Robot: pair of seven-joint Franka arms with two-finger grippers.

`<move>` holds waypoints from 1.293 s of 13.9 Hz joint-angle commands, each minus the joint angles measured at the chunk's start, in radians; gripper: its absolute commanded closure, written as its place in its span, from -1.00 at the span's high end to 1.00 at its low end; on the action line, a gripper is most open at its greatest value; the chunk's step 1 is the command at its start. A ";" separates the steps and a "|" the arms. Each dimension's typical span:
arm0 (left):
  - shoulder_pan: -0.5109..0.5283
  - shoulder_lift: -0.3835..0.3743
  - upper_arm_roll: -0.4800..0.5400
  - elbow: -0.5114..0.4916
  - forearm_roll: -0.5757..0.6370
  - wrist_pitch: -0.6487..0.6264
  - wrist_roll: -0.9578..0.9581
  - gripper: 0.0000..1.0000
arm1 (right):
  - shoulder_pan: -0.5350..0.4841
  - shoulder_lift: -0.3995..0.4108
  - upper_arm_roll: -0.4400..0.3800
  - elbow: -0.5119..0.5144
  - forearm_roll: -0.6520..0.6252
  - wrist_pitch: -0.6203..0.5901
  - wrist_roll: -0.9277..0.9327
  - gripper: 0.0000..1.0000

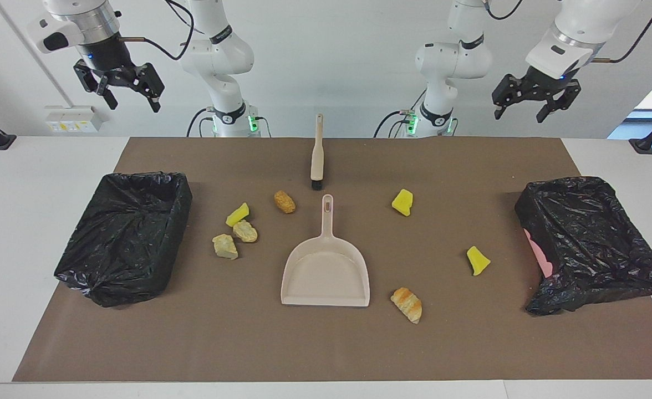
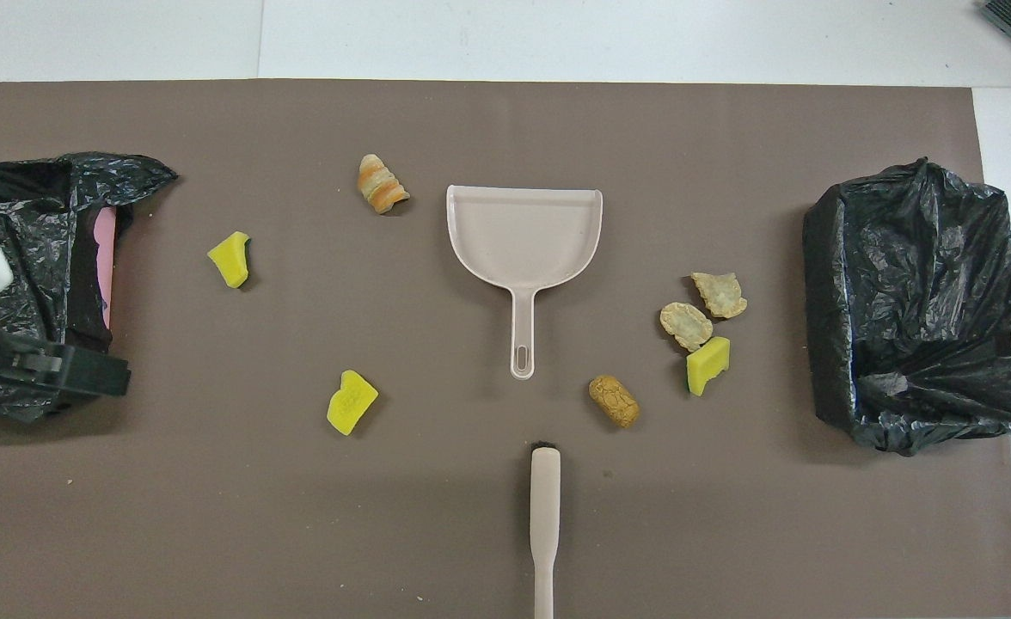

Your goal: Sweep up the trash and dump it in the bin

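Observation:
My gripper should expect black bristles hidden along the bottom side of the brush's head (image 2: 545,504), because a dark fringe (image 2: 543,445) sticks out past the brush's tip.
Several pieces of trash lie on the brown mat: yellow foam wedges (image 1: 237,214) (image 1: 402,201) (image 1: 478,260) and bread-like lumps (image 1: 285,201) (image 1: 245,231) (image 1: 225,246) (image 1: 407,304). A beige dustpan (image 1: 326,271) lies flat in the middle, its handle pointing toward the robots. The beige brush (image 1: 317,152) lies nearer to the robots, in line with that handle. My left gripper (image 1: 520,113) hangs open high over the left arm's end of the table, holding nothing. My right gripper (image 1: 132,102) waits open and empty, high above the right arm's end.
A bin lined with a black bag (image 1: 137,178) stands at the right arm's end of the mat. A second black-bagged bin (image 1: 567,183), pink showing at its side, stands at the left arm's end. White table surrounds the mat.

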 commanded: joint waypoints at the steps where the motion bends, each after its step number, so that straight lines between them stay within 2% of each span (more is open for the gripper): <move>1: -0.155 -0.069 0.006 -0.149 0.000 0.066 -0.123 1.00 | -0.012 -0.016 0.005 -0.021 -0.003 0.006 -0.002 1.00; 4: -0.316 -0.080 0.006 -0.227 -0.068 0.167 -0.307 1.00 | -0.012 -0.016 0.005 -0.023 -0.003 0.005 -0.002 1.00; 6: -0.401 -0.081 0.006 -0.267 -0.124 0.222 -0.345 1.00 | -0.012 -0.016 0.005 -0.023 -0.003 0.005 -0.002 1.00; 10: -0.602 -0.061 0.006 -0.354 -0.126 0.385 -0.540 1.00 | -0.012 -0.014 0.006 -0.021 -0.003 0.002 -0.001 1.00; 13: -0.731 0.044 0.006 -0.362 -0.126 0.485 -0.719 1.00 | -0.009 -0.016 0.018 -0.006 0.015 0.000 -0.002 1.00; 15: -0.769 0.093 0.006 -0.374 -0.126 0.602 -0.877 1.00 | 0.001 -0.032 0.020 -0.008 0.017 0.006 -0.005 1.00; 18: -0.780 0.166 0.008 -0.374 -0.126 0.655 -0.873 1.00 | 0.006 -0.040 0.021 -0.035 0.018 0.005 -0.018 1.00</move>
